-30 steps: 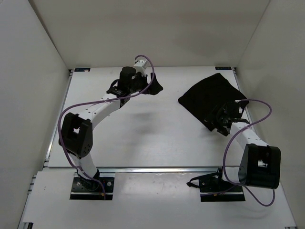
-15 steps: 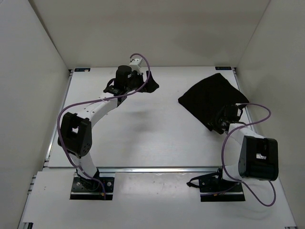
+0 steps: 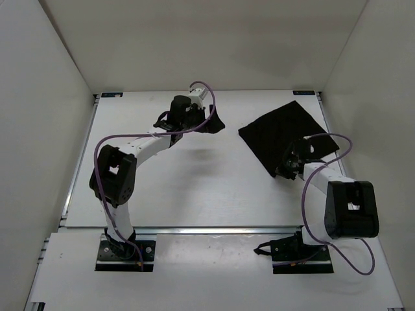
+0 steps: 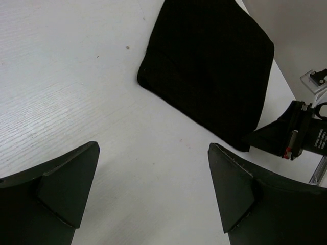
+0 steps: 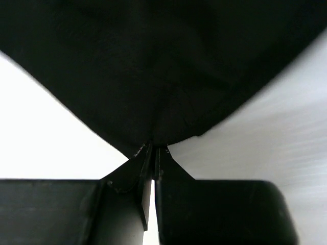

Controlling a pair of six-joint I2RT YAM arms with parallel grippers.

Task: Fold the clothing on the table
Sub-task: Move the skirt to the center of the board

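Observation:
The black clothing [image 3: 284, 134] is smooth behind its straight edge [image 3: 256, 153], but the rest of the clothing will end up creased and partly doubled over when I move that edge by both its corners.
The black clothing [image 3: 279, 133] lies flat on the white table [image 3: 194, 188] at the back right, set like a diamond. My right gripper [image 3: 285, 170] is at its near corner. In the right wrist view the right gripper [image 5: 155, 147] is shut, with the corner of the clothing [image 5: 153, 61] pinched between its tips. My left gripper [image 3: 209, 122] hangs over the back middle of the table, to the left of the clothing and apart from it. Seen from the left wrist, the left gripper [image 4: 153, 148] is open and empty over bare table, with the clothing [image 4: 209, 66] ahead of it.
White enclosure walls [image 3: 52, 97] close in the table on the left, back and right. A metal rail [image 3: 214, 228] runs along the near edge, with both arm bases in front of it. Purple cables [image 3: 331, 139] loop off both arms.
My right gripper has closed on the clothing's near corner and drawn it slightly left. The left arm has swung a little to the right, its gripper still open.

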